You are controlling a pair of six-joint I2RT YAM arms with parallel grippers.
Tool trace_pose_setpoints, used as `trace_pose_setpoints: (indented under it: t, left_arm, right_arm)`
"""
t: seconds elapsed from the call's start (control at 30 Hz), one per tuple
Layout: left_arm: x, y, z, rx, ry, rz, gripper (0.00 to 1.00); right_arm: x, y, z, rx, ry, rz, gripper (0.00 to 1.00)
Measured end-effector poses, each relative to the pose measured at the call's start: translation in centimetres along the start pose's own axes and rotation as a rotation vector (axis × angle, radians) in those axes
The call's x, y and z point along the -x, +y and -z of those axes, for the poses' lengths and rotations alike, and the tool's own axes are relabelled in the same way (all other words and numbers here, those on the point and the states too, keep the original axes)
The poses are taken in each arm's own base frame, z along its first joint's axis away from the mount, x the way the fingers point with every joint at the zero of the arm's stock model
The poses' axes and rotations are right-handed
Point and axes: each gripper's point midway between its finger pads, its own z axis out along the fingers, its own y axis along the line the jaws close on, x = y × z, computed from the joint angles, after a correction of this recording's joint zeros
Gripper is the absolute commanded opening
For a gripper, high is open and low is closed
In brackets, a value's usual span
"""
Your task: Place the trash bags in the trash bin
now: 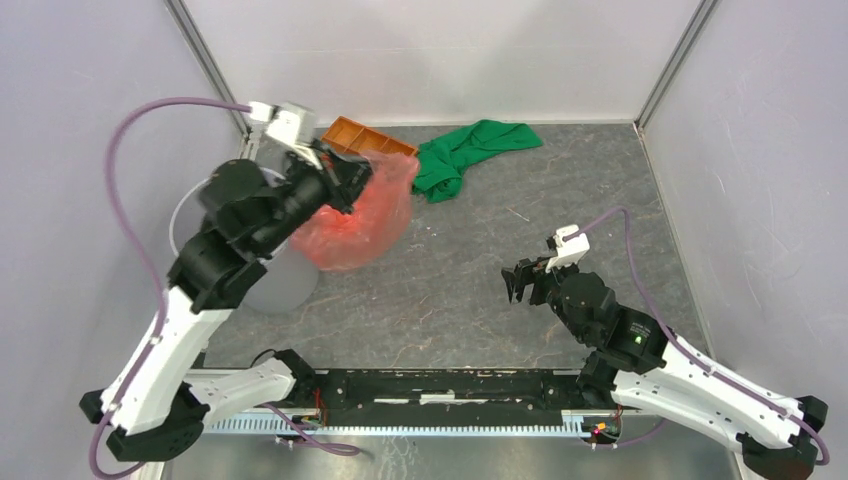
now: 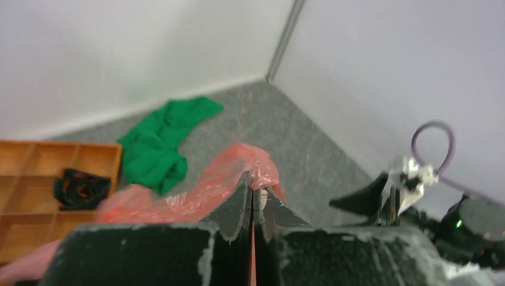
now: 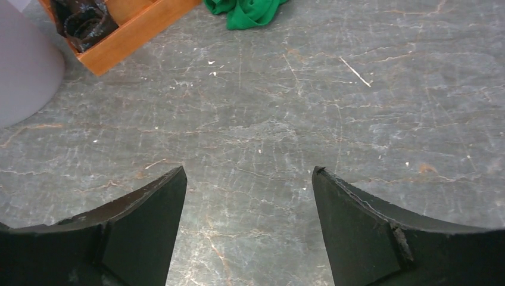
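Observation:
The trash bag [image 1: 360, 222] is hanging in a bunch from the robot's left gripper, out of the right gripper's reach, so the left gripper should bring it back for the right gripper to grasp.
A loose red-pink trash bag [image 1: 362, 218] hangs in the air at the left, pinched near its top by my left gripper [image 1: 345, 180], which is shut on it. In the left wrist view the thin film [image 2: 238, 173] bunches over the closed fingertips of my left gripper [image 2: 252, 186]. The bag hangs beside the right edge of the round greyish trash bin [image 1: 262, 285], which my left arm largely covers. My right gripper [image 1: 519, 285] stands open low over the bare floor, empty; its right wrist view shows the right gripper [image 3: 249, 173] with only stone floor between the fingers.
An orange compartment tray [image 1: 365, 138] sits at the back behind the bag, holding a dark coiled item [image 2: 80, 187]. A green cloth [image 1: 470, 150] lies at the back centre. Enclosure walls stand close on the left, back and right. The bin's wall [image 3: 24, 71] shows at the right wrist view's left edge.

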Motion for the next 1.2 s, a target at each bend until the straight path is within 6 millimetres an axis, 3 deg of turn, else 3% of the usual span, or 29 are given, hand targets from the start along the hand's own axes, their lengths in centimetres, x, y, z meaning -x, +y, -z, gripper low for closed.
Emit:
trace_pose_setpoints:
  t: [0.07, 0.23, 0.3, 0.33, 0.43, 0.67, 0.8, 0.93, 1.03, 1.13, 1.2]
  left_arm:
    - [-3.2, -0.4, -1.2, -0.038, 0.074, -0.001, 0.02]
    - [-16.2, -0.7, -3.7, -0.066, 0.38, 0.024, 0.02]
    - [-19.1, -0.7, -3.9, -0.057, 0.466, 0.022, 0.02]
    - [-19.7, -0.8, -4.1, -0.053, 0.487, 0.018, 0.02]
    - [-17.3, -1.0, -5.4, -0.035, 0.447, -0.005, 0.02]
    - [-4.0, 0.7, -8.9, 0.149, 0.105, -0.17, 0.02]
    - [0.1, 1.1, -10.9, 0.215, 0.005, -0.242, 0.02]
    - [-0.2, 0.7, -12.4, 0.2, 0.007, -0.271, 0.02]
    - [-2.3, -0.5, -12.9, 0.156, 0.044, -0.278, 0.02]
    - [-6.7, -2.6, -12.7, 0.078, 0.123, -0.289, 0.02]
    - [-11.4, -4.3, -12.0, 0.012, 0.216, -0.29, 0.02]
  right_arm:
    - [0.2, -0.2, 0.0, -0.012, 0.002, 0.016, 0.85]
    - [-0.2, -0.8, -0.1, -0.043, 0.013, 0.036, 0.82]
    - [-0.3, -1.0, 0.0, -0.049, 0.008, 0.035, 0.82]
    - [-0.6, -1.2, -0.1, -0.052, 0.008, 0.036, 0.82]
    - [-0.9, -1.4, -0.1, -0.061, 0.01, 0.039, 0.78]
    - [-1.1, -1.6, -0.2, -0.075, 0.014, 0.043, 0.78]
    - [-0.6, -1.9, 0.1, -0.083, -0.007, 0.028, 0.77]
    - [0.0, -2.2, 0.5, -0.093, -0.034, 0.011, 0.77]
    - [0.4, -2.5, 0.7, -0.101, -0.052, 0.001, 0.78]
    - [0.7, -2.7, 0.9, -0.106, -0.066, -0.007, 0.81]
    - [0.8, -2.8, 0.9, -0.109, -0.07, -0.008, 0.82]
